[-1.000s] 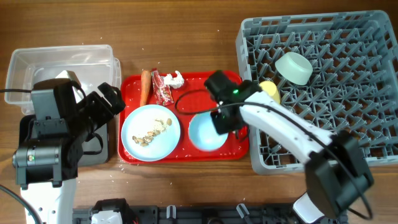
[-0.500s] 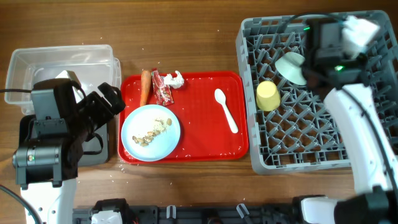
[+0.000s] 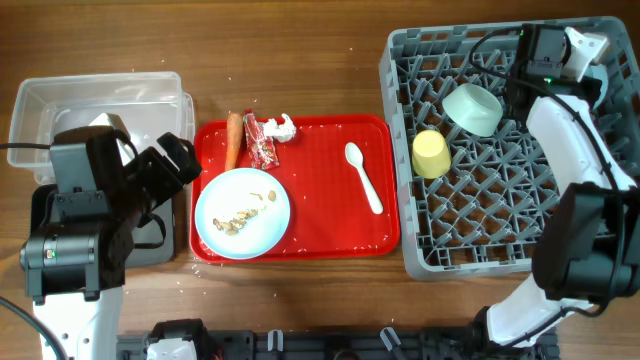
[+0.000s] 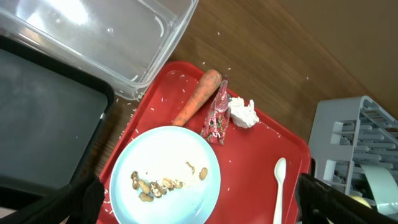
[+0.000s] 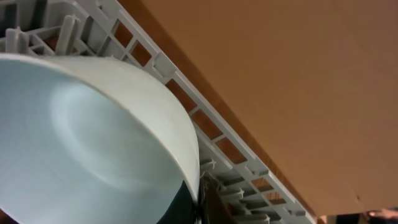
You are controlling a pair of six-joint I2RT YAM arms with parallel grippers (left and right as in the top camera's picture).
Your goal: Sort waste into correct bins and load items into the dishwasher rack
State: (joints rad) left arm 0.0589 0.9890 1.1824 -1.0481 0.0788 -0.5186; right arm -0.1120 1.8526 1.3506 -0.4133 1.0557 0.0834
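Observation:
The robot's right gripper has the light blue bowl tilted over the rack's free wires and should go on lowering it beside the mint green bowl, then let go there.
My right gripper is over the far edge of the grey dishwasher rack, shut on the rim of the light blue bowl, which fills the right wrist view; the arm hides that bowl from overhead. The mint green bowl and yellow cup sit in the rack. On the red tray lie the white spoon, carrot, wrapper, tissue wad and the pale blue plate with crumbs. My left gripper is open above the plate.
The clear tub stands at the far left, with the black tray in front of it, mostly under my left arm. The rack's far wall and bare wooden table lie beyond the held bowl.
The light blue bowl has left the red tray, uncovering the spoon. My right arm carried it from the tray to the rack's far right side. The left arm has not moved.

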